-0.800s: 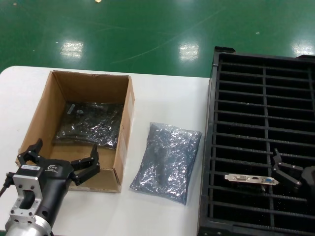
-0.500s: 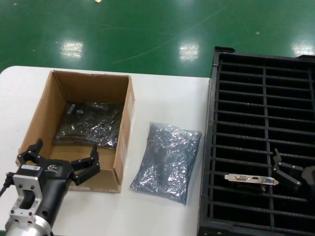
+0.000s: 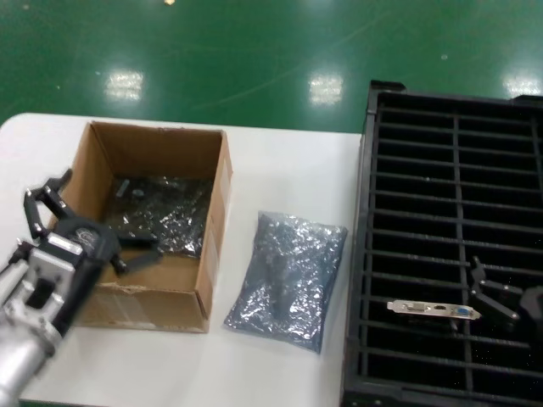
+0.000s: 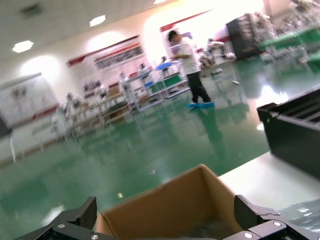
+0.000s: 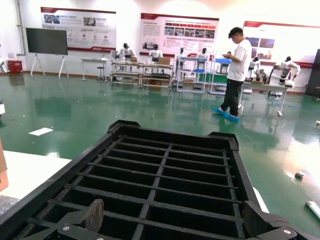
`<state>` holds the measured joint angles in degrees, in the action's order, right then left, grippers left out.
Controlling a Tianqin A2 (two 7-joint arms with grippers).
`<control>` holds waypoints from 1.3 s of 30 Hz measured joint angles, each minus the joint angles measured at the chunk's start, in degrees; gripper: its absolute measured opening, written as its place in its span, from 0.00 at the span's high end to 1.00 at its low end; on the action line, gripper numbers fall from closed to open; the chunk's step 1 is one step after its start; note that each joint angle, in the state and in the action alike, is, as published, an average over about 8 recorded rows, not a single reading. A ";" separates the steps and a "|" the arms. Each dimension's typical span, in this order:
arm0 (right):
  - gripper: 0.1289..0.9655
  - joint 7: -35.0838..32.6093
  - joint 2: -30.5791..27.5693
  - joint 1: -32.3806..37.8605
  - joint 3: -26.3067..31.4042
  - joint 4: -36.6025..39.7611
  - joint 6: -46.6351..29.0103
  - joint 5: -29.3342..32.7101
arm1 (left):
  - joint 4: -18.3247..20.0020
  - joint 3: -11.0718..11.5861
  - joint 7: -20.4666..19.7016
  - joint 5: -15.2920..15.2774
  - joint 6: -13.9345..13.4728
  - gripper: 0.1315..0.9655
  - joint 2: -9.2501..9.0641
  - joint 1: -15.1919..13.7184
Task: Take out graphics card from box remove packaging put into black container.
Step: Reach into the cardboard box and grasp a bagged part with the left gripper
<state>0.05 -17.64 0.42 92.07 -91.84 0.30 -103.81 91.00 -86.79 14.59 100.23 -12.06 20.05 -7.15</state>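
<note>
The shiny bagged item [image 3: 165,203] is lying uncovered under the box's open top. I should continue to lower my open left gripper inside until its fingers close on the item [image 3: 176,231].
The brown cardboard box [image 3: 149,151] stands at the table's left and holds a shiny bagged item [image 3: 157,214] on its floor. My left gripper [image 3: 103,219] is open and empty above the box's near left corner. In the left wrist view its fingers frame the box [image 4: 165,207]. A second grey-silver bag [image 3: 288,275] lies flat on the table between the box and the black container [image 3: 454,170]. A graphics card's silver bracket [image 3: 431,309] stands in a near slot of the container. My right gripper [image 3: 489,290] is open and empty just right of it, over the slots [image 5: 165,175].
The white table [image 3: 288,161] ends at the green floor behind. The container's tall black wall [image 4: 292,132] rises to the right of the loose bag [image 4: 306,212]. A person stands far off on the floor [image 5: 236,75].
My left gripper has risen from the box's near front wall and moved forward and left over the box's near left corner. The right arm, card and bags have not moved.
</note>
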 joint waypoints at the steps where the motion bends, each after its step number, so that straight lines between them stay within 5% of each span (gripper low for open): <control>1: 0.00 0.00 0.00 0.00 0.00 0.00 0.00 0.00 | -1.14 0.45 2.03 0.17 -1.35 0.00 0.58 -1.54; 8: 0.00 0.00 0.00 0.00 0.00 0.00 0.00 0.00 | -12.22 0.52 18.10 -0.45 -10.87 0.00 4.79 -13.92; 13: 0.00 0.00 0.00 0.00 0.00 0.00 0.00 0.00 | -23.20 -5.80 26.55 -4.40 -18.64 0.00 8.63 -24.47; 17: 0.00 0.00 0.00 0.00 0.00 0.00 0.00 0.00 | -33.60 -11.86 30.23 -8.49 -23.37 0.00 9.61 -32.93; 22: 0.00 0.01 0.00 0.00 0.00 0.00 0.00 0.00 | -47.42 -17.73 33.64 -13.28 -24.95 0.00 7.62 -42.71; 29: 0.00 0.01 0.00 0.00 0.00 0.00 0.00 0.01 | -67.25 -22.93 41.89 -17.76 -24.19 0.00 2.99 -54.57; 35: 0.00 0.01 0.00 0.00 0.00 0.00 0.00 0.01 | -81.62 -25.30 46.98 -19.84 -24.07 0.00 -0.51 -61.85; 39: 0.00 0.01 0.00 0.00 0.00 0.00 0.00 0.01 | -86.82 -26.08 48.38 -20.57 -23.57 0.00 -1.98 -64.16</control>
<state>0.07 -17.64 0.42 92.07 -91.84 0.30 -103.80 4.18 -112.87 62.97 79.66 -35.63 18.07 -71.31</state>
